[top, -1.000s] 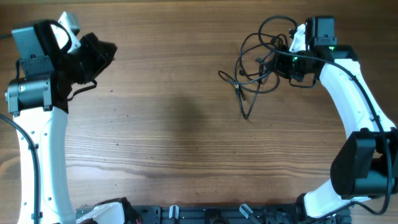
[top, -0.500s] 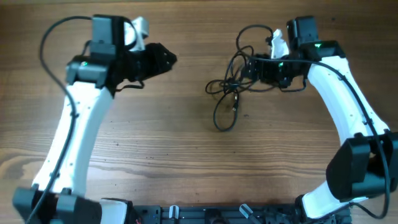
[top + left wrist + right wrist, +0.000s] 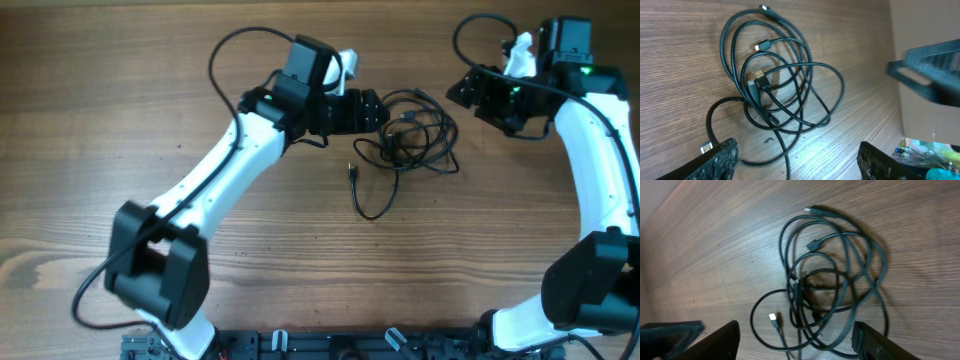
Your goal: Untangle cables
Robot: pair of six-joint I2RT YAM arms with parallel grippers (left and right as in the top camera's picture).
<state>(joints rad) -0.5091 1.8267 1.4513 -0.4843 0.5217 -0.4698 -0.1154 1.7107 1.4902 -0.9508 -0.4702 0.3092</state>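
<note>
The loops cross in the tangle (image 3: 405,145) and its outer bend (image 3: 453,128) is close to my right gripper, so my right gripper should grab that bend and pull the cable free.
The cables (image 3: 400,143) lie on the wooden table as one loose tangle of thin black loops, with a single loop trailing toward the front (image 3: 375,205). My left gripper (image 3: 377,110) is at the tangle's left edge, open and well above it. In the left wrist view the cables (image 3: 780,85) fill the middle, and a strand runs on the table between the spread fingers of the left gripper (image 3: 797,165). My right gripper (image 3: 462,92) hangs open just right of the tangle, apart from it. Its wrist view shows the cables (image 3: 835,280) ahead of the empty right gripper (image 3: 797,342).
The arms' own thick black cables arch over the back of the table (image 3: 235,50). A dark rail (image 3: 330,345) runs along the front edge. In the left wrist view the right gripper appears as a blurred dark shape (image 3: 932,67) beyond the tangle.
My left arm swung right across the table to the tangle and opened. My right gripper opened, let the cables go and drew back to the right. The tangle now lies flatter.
</note>
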